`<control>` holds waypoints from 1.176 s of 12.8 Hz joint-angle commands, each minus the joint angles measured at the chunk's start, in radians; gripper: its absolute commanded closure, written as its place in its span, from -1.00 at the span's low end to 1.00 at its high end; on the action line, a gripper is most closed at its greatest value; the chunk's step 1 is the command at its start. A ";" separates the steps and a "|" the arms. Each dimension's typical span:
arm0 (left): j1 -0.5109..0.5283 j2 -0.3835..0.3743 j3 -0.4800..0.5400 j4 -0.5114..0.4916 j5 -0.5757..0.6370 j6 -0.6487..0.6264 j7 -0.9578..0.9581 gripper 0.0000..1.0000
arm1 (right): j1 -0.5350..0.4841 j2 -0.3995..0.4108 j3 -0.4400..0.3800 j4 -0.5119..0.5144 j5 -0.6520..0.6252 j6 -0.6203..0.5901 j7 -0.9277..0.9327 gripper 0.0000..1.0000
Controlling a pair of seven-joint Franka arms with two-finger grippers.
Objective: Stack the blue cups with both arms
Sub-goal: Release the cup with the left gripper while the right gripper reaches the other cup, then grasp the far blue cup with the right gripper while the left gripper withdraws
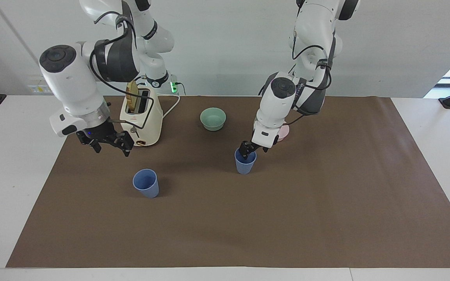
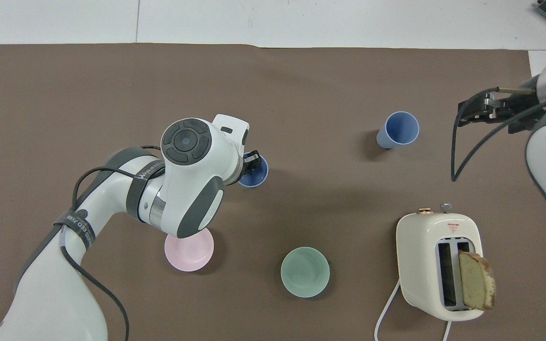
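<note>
The free blue cup [image 2: 398,130] narrows toward its base [image 2: 384,139], so I expect it to sink nearly rim to rim into the other blue cup when I lower it.
One blue cup [image 1: 244,166] stands upright mid-mat; it also shows in the overhead view [image 2: 255,175]. My left gripper [image 1: 248,150] [image 2: 252,161] is letting go of its rim on the side nearer the robots, one finger inside and one outside. The other blue cup [image 1: 146,183] [image 2: 398,130] stands upright and free toward the right arm's end. My right gripper [image 1: 109,143] [image 2: 480,105] hangs open and empty, well above the mat beside the toaster, short of that cup.
A cream toaster [image 1: 143,123] [image 2: 436,265] with a bread slice [image 2: 477,280] in one slot stands near the right arm. A mint-green bowl [image 1: 213,118] [image 2: 305,272] and a pale pink bowl [image 1: 283,132] [image 2: 188,250] sit nearer the robots than the cups.
</note>
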 commanded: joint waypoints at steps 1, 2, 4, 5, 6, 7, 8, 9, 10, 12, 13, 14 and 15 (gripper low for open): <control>0.065 -0.071 0.003 0.008 0.021 -0.061 0.097 -1.00 | -0.015 0.009 0.007 -0.072 -0.024 0.095 -0.029 -1.00; 0.094 -0.106 0.003 0.005 0.021 -0.100 0.149 -1.00 | -0.023 0.012 0.009 -0.110 -0.024 0.155 -0.029 -1.00; 0.173 -0.178 0.000 0.003 0.019 -0.198 0.287 -1.00 | -0.017 0.012 0.009 -0.152 -0.021 0.199 -0.027 -1.00; 0.203 -0.207 0.001 0.003 0.019 -0.238 0.339 -1.00 | -0.014 0.028 0.009 -0.154 -0.021 0.217 -0.029 -1.00; 0.236 -0.230 0.001 0.003 0.019 -0.271 0.395 -1.00 | -0.014 0.045 0.010 -0.157 -0.021 0.235 -0.027 -1.00; 0.269 -0.249 0.001 0.003 0.019 -0.301 0.462 -1.00 | -0.006 0.070 0.009 -0.157 -0.019 0.249 -0.026 -1.00; 0.295 -0.264 0.003 0.003 0.019 -0.330 0.536 -1.00 | -0.008 0.085 0.010 -0.158 -0.021 0.260 -0.029 -1.00; 0.325 -0.281 0.003 0.003 0.019 -0.357 0.612 -1.00 | -0.008 0.098 0.009 -0.158 -0.019 0.260 -0.029 -1.00; 0.353 -0.298 0.003 0.007 0.019 -0.377 0.687 -1.00 | -0.006 0.110 0.009 -0.158 -0.021 0.259 -0.027 -1.00; 0.385 -0.322 0.004 0.008 0.021 -0.431 0.845 -1.00 | -0.006 0.116 0.009 -0.157 -0.021 0.243 -0.027 -0.57; 0.392 -0.332 0.007 0.010 0.022 -0.446 0.916 -1.00 | -0.005 0.116 0.010 -0.155 -0.021 0.239 -0.027 -0.14; 0.390 -0.342 0.032 0.011 0.024 -0.451 0.956 -1.00 | -0.005 0.115 0.010 -0.152 -0.019 0.234 -0.026 0.35; 0.390 -0.351 0.050 0.019 0.024 -0.468 0.960 -1.00 | -0.005 0.115 0.010 -0.151 -0.019 0.234 -0.026 0.78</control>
